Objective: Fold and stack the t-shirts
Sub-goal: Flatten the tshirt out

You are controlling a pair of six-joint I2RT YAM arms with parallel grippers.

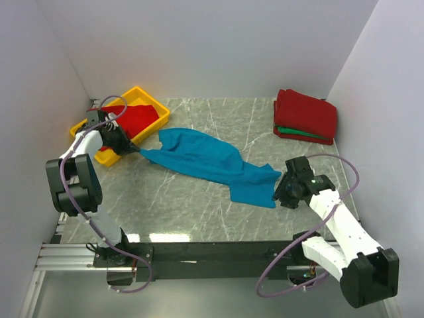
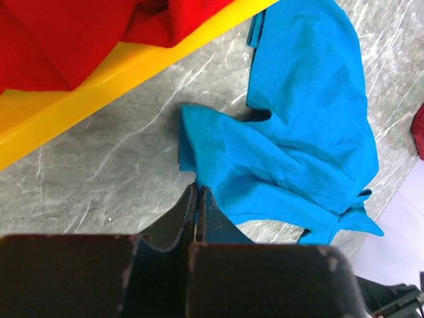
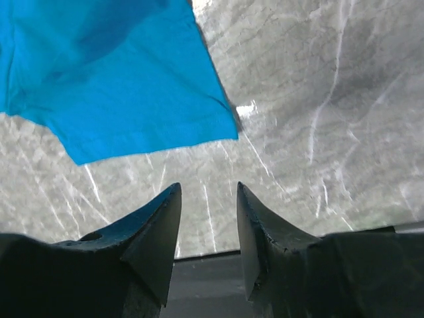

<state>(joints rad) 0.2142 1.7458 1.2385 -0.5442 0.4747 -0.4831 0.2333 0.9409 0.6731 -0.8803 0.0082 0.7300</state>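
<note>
I can see the teal-blue t-shirt's free hem corner (image 3: 229, 130) lying flat ahead of my right gripper's open fingers, so my right gripper goes on toward that corner (image 1: 272, 205) and closes there.
The teal-blue t-shirt (image 1: 205, 159) lies crumpled and stretched out across the middle of the table. My left gripper (image 1: 130, 147) is shut on its left corner beside the tray; in the left wrist view the fingertips (image 2: 197, 189) pinch the cloth edge (image 2: 305, 132). My right gripper (image 1: 281, 192) is open and empty, just right of the shirt's right end, with the shirt's hem (image 3: 112, 79) ahead of the gripper (image 3: 209, 187). A red t-shirt (image 1: 132, 119) lies loose in the yellow tray. A folded stack (image 1: 306, 112) at the back right has red on top and a green edge (image 1: 291, 131) beneath.
The yellow tray (image 1: 150, 93) stands at the back left, close to my left gripper; its rim (image 2: 99, 79) shows in the left wrist view. White walls close in the left, back and right sides. The table's front edge (image 3: 205, 255) is just under my right gripper.
</note>
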